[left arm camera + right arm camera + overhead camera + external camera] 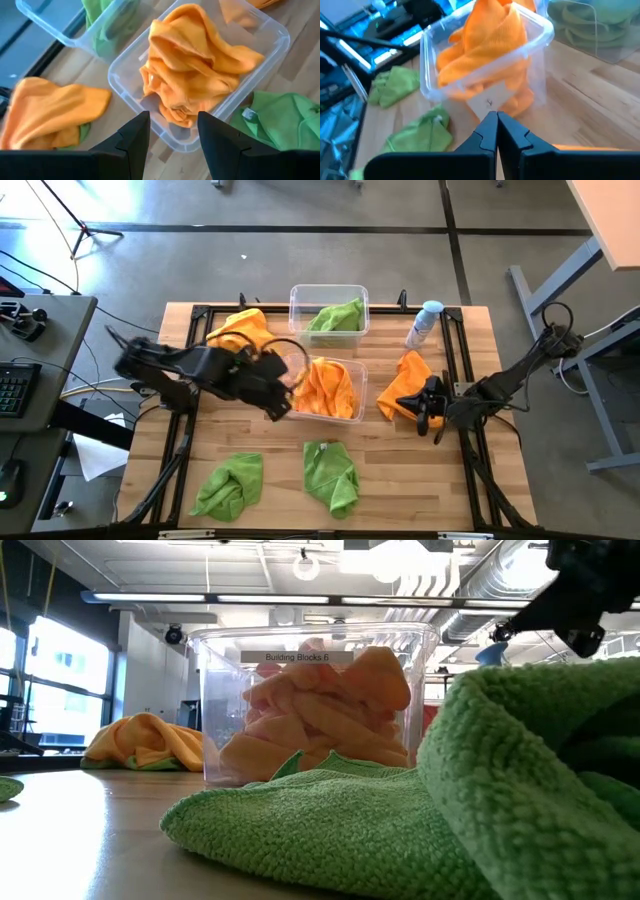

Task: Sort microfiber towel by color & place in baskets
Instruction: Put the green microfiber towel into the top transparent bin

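The green towel [329,468] in front of the near basket lies apart from its neighbours, so I should keep my right gripper going toward its folds [340,496] and open it there.
The near basket [356,367] holds several orange towels [195,65]. The far basket [296,298] holds a green towel [336,317]. My left gripper [173,132] hangs open above the near basket's left end [283,408], with nothing between its fingers. My right gripper [496,122] is shut and empty, hanging by the near edge of a loose orange towel [404,383] right of the near basket. An orange towel [240,330] lies at the far left on top of a green one. Two green towels [229,486] [331,476] lie near the front edge.
A pale blue spray bottle [424,323] stands at the far right beside the far basket. A black frame [458,350] runs around the tabletop. In the low view a green towel [400,830] fills the foreground in front of the near basket [215,690].
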Tool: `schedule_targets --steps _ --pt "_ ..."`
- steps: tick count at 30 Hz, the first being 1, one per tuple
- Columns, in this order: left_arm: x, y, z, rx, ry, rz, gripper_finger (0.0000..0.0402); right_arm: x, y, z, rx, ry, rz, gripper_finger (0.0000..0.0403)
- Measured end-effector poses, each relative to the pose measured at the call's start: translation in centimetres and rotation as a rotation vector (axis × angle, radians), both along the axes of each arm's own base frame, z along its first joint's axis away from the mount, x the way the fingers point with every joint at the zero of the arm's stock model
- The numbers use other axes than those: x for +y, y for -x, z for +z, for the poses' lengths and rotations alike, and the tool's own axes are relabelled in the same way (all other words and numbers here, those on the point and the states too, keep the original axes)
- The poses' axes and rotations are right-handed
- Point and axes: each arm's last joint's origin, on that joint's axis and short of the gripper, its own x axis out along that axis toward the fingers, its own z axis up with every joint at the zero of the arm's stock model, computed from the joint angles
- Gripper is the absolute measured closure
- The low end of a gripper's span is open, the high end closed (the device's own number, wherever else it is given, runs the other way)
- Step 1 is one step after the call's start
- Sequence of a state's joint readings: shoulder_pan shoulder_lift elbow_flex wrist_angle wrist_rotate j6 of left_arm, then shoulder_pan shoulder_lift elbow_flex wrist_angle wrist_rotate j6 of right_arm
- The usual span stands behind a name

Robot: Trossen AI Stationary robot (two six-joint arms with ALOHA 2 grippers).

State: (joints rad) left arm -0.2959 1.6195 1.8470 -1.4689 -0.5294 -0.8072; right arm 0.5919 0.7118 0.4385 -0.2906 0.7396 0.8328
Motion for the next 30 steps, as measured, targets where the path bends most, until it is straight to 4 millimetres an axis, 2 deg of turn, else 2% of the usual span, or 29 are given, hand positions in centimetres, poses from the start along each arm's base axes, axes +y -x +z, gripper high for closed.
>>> schedule_targets --steps 7,15,22,26,30 --pt "1.7 5.4 -3.3 -0.164 0.106 -0.039 0.0248 -0.4 -1.7 0.2 -0.005 -0.04 -0.042 0.0402" --pt "3.0 10.0 -7.8 -0.243 0.187 -0.067 0.0248 -0.1 -3.7 3.4 0.109 0.024 -0.075 0.0402" --pt "3.4 12.0 -9.9 -0.257 0.239 -0.093 0.0248 1.7 -6.8 7.0 0.241 0.079 0.008 0.0402" --pt "3.4 12.0 -10.3 -0.271 0.248 -0.1 0.0248 3.1 -9.2 8.5 0.352 0.091 0.082 0.0403" --pt "3.2 11.8 -10.5 -0.232 0.27 -0.185 0.0248 4.8 -12.1 9.4 0.434 0.094 0.142 0.0403"
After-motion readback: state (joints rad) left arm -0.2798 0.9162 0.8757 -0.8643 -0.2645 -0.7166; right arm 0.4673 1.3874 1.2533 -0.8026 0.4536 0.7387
